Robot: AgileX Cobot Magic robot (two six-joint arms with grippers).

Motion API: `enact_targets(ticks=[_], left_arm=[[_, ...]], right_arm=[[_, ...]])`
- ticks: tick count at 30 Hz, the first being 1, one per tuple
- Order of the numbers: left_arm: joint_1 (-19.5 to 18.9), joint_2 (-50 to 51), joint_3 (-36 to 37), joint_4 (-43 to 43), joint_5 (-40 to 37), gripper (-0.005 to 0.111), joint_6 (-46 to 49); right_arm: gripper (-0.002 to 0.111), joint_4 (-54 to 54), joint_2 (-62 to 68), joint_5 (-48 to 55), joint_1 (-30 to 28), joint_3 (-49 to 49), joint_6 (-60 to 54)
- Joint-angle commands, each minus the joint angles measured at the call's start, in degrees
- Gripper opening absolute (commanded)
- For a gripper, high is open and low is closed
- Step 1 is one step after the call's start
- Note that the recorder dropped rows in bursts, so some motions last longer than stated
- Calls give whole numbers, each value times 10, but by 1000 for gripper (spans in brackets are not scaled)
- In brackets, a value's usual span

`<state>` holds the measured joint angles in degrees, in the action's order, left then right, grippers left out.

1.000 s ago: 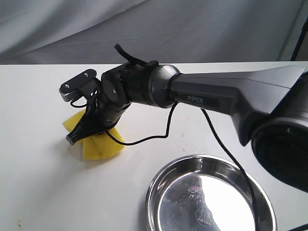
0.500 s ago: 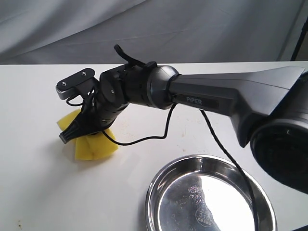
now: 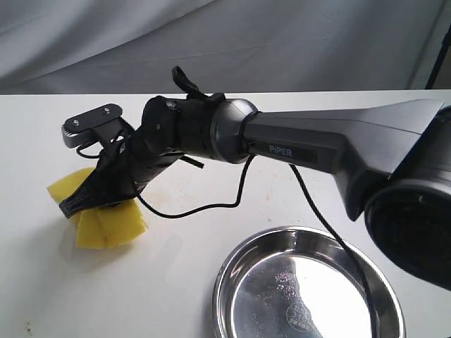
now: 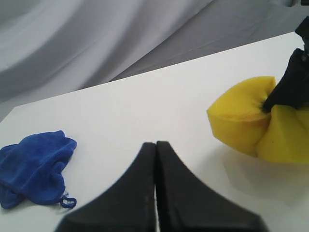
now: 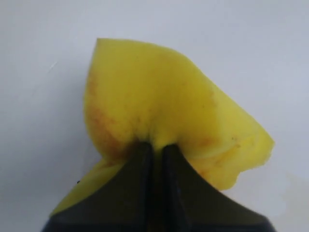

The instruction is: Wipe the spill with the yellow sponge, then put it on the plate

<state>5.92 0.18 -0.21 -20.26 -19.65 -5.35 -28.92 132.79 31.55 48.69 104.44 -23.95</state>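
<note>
A faint brown smear [image 3: 165, 187] is next to the yellow sponge, toward the steel plate. My right gripper should wipe back over the smear [image 3: 169, 184] before it lifts the sponge.
My right gripper [image 3: 77, 204] is shut on the yellow sponge [image 3: 106, 224], pinching it so hard that it bulges out on both sides, and holds it up just over the white table at the left. In the right wrist view the sponge [image 5: 169, 111] carries orange-brown stains close to the fingertips [image 5: 141, 151]. The left wrist view shows the same sponge [image 4: 248, 118] off to one side, apart from my left gripper [image 4: 156, 143], which is shut and holds nothing. The steel plate [image 3: 239, 267] lies at the front right. A faint stain and small brown specks show on the table.
A crumpled blue cloth [image 4: 34, 169] lies on the table, seen in the left wrist view only. A black cable [image 3: 211, 204] trails from the right arm over the table. A grey curtain hangs behind the table's far edge.
The right gripper has carried the pinched sponge leftward above the table, farther from the plate.
</note>
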Motion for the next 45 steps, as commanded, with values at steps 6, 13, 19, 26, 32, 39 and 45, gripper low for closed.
enact_targets(ticks=[6,13,19,26,32,39,45], left_arm=[[3,-2,2,0,2,0,-2],[3,-2,2,0,2,0,-2],[3,-2,2,0,2,0,-2],[3,-2,2,0,2,0,-2],[3,-2,2,0,2,0,-2],[3,-2,2,0,2,0,-2],[3,-2,2,0,2,0,-2]], right_arm=[[0,-41,-4,-3,48,-1,-103],[0,171,-4,33,39,-1,-36],[0,284,-4,42,11,-1,91],[0,303,-4,64,-31,-1,130],[0,350,-4,72,-58,-1,178],[0,374,-4,88,-75,-1,202],[0,379,-4,92,-75,-1,232]])
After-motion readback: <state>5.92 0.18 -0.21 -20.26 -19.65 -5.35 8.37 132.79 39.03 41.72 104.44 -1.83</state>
